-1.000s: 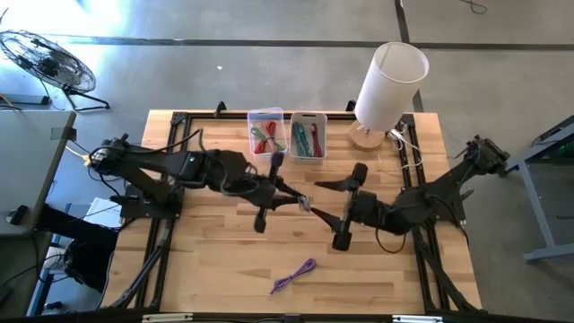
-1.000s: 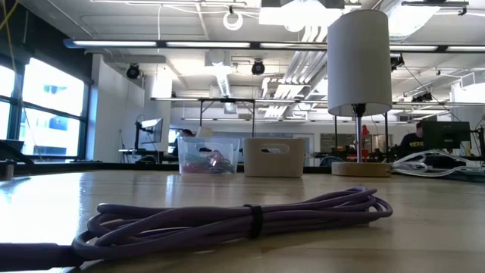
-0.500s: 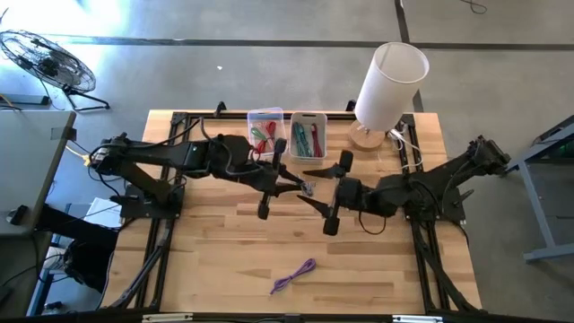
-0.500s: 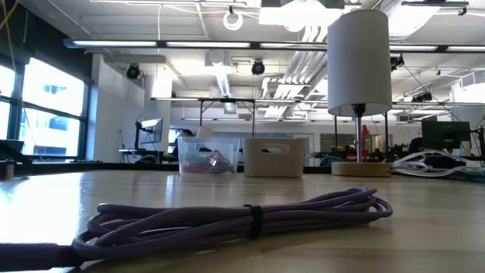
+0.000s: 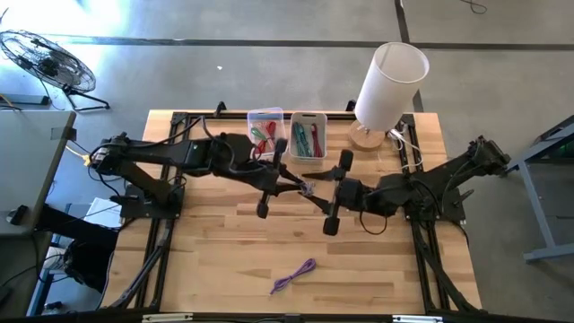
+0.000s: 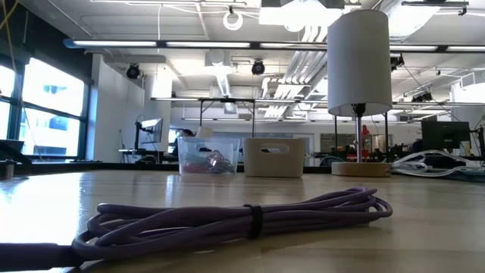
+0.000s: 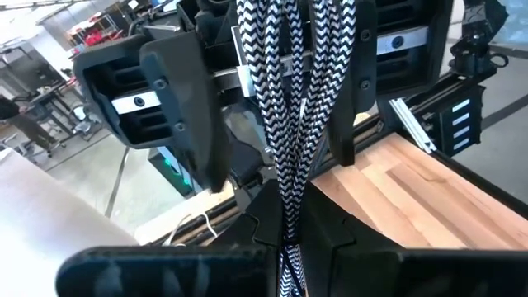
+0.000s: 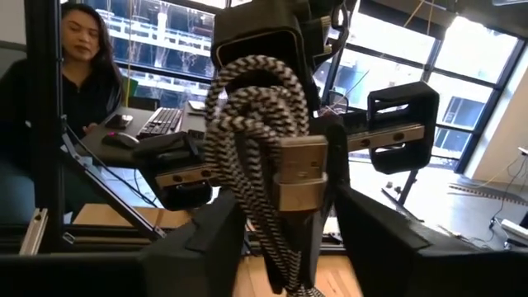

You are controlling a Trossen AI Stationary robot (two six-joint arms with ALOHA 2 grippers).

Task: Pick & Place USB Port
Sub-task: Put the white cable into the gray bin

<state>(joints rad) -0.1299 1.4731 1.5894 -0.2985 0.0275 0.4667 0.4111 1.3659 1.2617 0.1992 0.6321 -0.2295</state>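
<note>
The braided USB cable (image 5: pixel 307 188) is pinched in my left gripper and faces my right gripper, so next my right gripper takes over the cable and lowers it into the beige bin (image 5: pixel 308 136).
A black-and-white braided USB cable (image 5: pixel 308 188), bundled in loops, hangs above the middle of the table with its metal plug (image 8: pixel 301 169) showing. My left gripper (image 5: pixel 299 185) is shut on it and reaches in from the table's left. My right gripper (image 5: pixel 316 190) faces it from the right. It is open, with one finger (image 8: pixel 206 239) close beside the bundle and the other (image 8: pixel 388 235) a gap away from it. A purple coiled cable (image 5: pixel 294 275) lies on the table near the front edge. My left gripper pinches several strands of the braided bundle (image 7: pixel 289 219) between its two fingers. The fingers lie about level and come from the table's left. The bundle is lifted clear of the table and sticks out beyond the fingertips toward my right gripper.
Two small bins (image 5: pixel 266 133) (image 5: pixel 308 135) holding coloured cables stand at the far edge. A white lamp (image 5: pixel 387 85) stands at the far right. The purple cable (image 6: pixel 242 218) fills the low view's foreground. A person (image 8: pixel 78 74) sits beyond the table.
My left gripper has carried the braided bundle a little toward the far edge. My right gripper has moved toward the table's left and far edge until its fingers stand on either side of the bundle. Both arms have then kept almost still over the last half second, while my right gripper has begun to close.
</note>
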